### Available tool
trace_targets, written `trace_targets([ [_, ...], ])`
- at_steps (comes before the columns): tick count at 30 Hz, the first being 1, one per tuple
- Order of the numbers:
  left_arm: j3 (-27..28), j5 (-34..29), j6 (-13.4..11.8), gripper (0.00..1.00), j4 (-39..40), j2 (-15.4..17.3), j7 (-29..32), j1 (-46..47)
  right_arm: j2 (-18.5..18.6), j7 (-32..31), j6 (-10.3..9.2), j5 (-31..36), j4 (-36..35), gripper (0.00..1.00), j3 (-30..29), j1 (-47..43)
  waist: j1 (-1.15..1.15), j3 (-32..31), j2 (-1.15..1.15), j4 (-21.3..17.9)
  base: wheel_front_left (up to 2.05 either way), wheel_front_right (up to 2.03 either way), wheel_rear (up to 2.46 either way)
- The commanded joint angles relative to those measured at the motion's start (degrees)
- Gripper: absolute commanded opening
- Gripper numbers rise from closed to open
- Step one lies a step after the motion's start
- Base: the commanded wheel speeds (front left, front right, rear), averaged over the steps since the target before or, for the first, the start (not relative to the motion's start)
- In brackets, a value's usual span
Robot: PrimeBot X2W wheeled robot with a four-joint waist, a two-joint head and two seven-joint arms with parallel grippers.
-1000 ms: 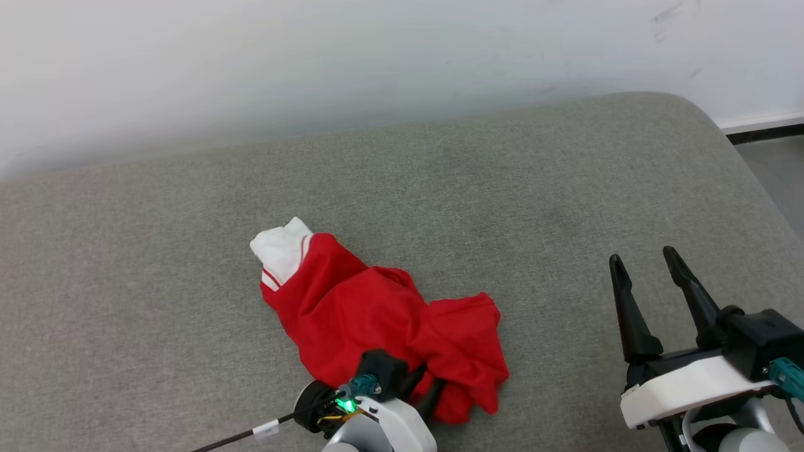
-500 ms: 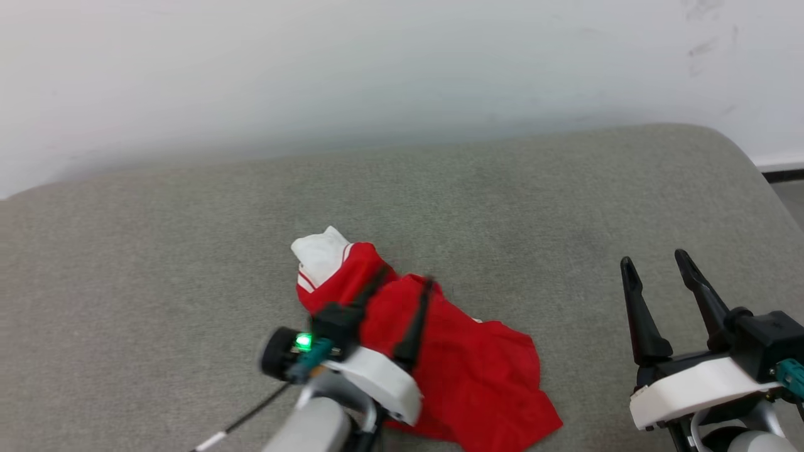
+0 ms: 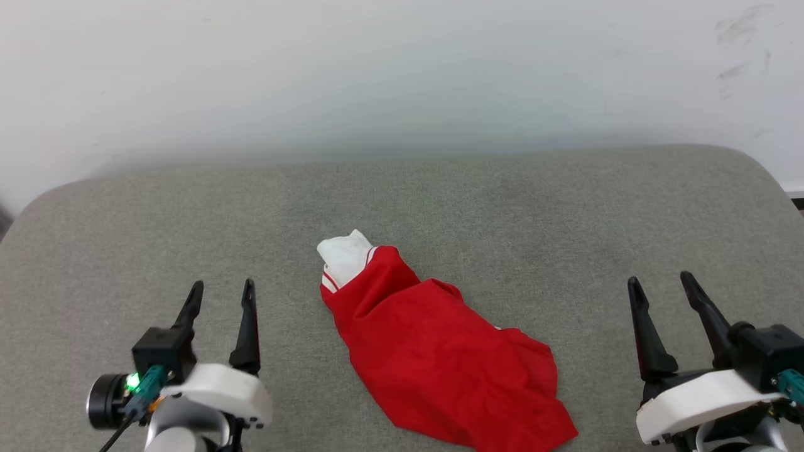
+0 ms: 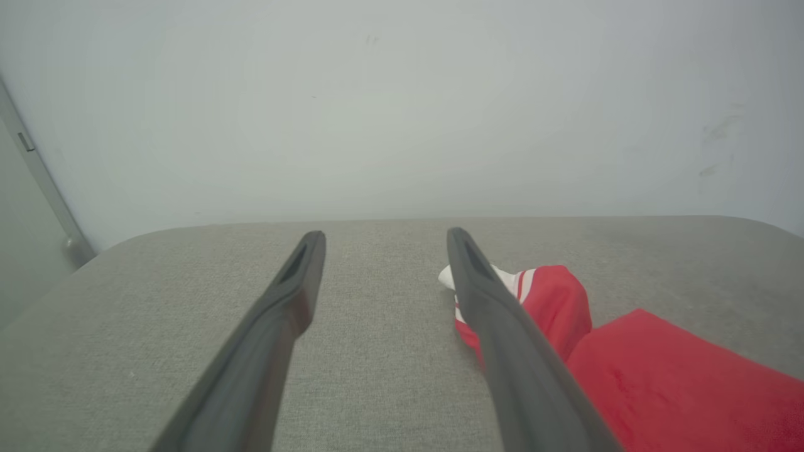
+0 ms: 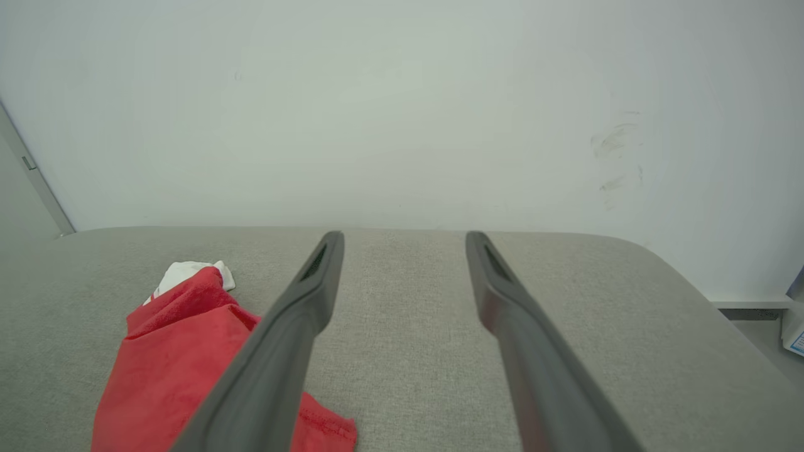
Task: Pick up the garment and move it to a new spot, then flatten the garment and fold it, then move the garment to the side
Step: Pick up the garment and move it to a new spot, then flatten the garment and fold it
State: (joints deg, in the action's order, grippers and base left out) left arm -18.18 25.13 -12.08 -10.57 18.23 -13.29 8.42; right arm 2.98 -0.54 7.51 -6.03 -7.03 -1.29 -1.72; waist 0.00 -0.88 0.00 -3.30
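A sliver of white (image 3: pixel 497 328) sticks out from under the red cloth (image 3: pixel 448 354), so the robot should expect more white trim to be hidden underneath when it pulls the red cloth.
The garment (image 3: pixel 433 358) lies crumpled in a long heap on the grey cushion, red cloth with a white sleeve and striped trim at its far end. My left gripper (image 3: pixel 223 294) stands open to the left of it, nothing between its fingers. Open too, my right gripper (image 3: pixel 659 282) hovers well to the right of the heap. In the left wrist view the garment (image 4: pixel 659 376) lies beside the right finger, apart from the left gripper (image 4: pixel 383 237). From the right wrist, the garment (image 5: pixel 169 370) appears at lower left, clear of the right gripper (image 5: pixel 405 237).
The grey cushion (image 3: pixel 502 207) has rounded corners and ends at a white wall (image 3: pixel 377 75) behind. A strip of floor and dark skirting (image 5: pixel 747 314) shows past the cushion's right end. Bare cushion surrounds the heap on all sides.
My left gripper opened and let go of the garment, then drew back to the lower left. The garment now lies stretched out longer. The camera has shifted, too. The right gripper stayed open.
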Motion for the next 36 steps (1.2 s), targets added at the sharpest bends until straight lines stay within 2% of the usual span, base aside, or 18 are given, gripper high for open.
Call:
trace_targets([
  [1, 0.5, 0.3, -0.5, 1.00, 1.2, 0.7, 0.5, -1.7, -0.2, 0.1, -0.03, -0.4, 0.5, 1.00, -0.2, -1.1, 0.00, -0.3, 0.00, 0.0, 0.00, 0.00, 0.00],
  [8, 0.0, 0.3, -2.0, 1.00, 6.4, 2.1, 2.8, -5.9, -0.2, -0.2, -0.03, -0.5, 0.5, 1.00, -0.4, -2.2, 0.00, -0.9, 0.00, 0.0, 0.00, 0.00, 0.00],
  [16, -0.4, 0.0, -2.6, 1.00, 8.4, 2.5, 3.7, -6.4, -0.2, -0.7, -0.03, -0.4, 0.3, 1.00, -0.3, -1.6, 0.00, -0.8, 0.00, -0.2, 0.00, 0.00, 0.00],
  [20, -0.5, -0.1, -2.8, 1.00, 8.8, 2.6, 3.7, -6.4, -0.2, -3.0, -0.03, -2.9, 2.2, 1.00, -1.9, -1.4, 0.00, -0.7, 0.00, -0.3, 0.00, 0.00, 0.00],
  [26, -1.4, -0.4, -3.2, 1.00, 9.7, 1.9, 3.7, -5.6, 1.0, -16.6, -0.03, -4.9, 8.7, 1.00, -3.5, 1.3, 0.00, 0.0, 0.00, 0.3, 0.00, 0.00, 0.00],
  [31, -3.0, -1.2, -2.5, 1.00, 10.1, 1.4, 4.0, -3.7, 5.8, -30.8, -0.03, -10.2, 14.4, 1.00, 1.3, 5.4, 0.00, 1.6, 0.00, 1.9, 0.00, 0.00, 0.00],
  [36, -4.3, -1.7, -2.0, 1.00, 9.9, 0.4, 3.5, -1.3, 9.3, -37.7, -0.03, -15.0, 18.4, 1.00, 7.7, 10.3, 0.00, 4.4, 0.00, 3.9, 0.00, 0.00, 0.00],
])
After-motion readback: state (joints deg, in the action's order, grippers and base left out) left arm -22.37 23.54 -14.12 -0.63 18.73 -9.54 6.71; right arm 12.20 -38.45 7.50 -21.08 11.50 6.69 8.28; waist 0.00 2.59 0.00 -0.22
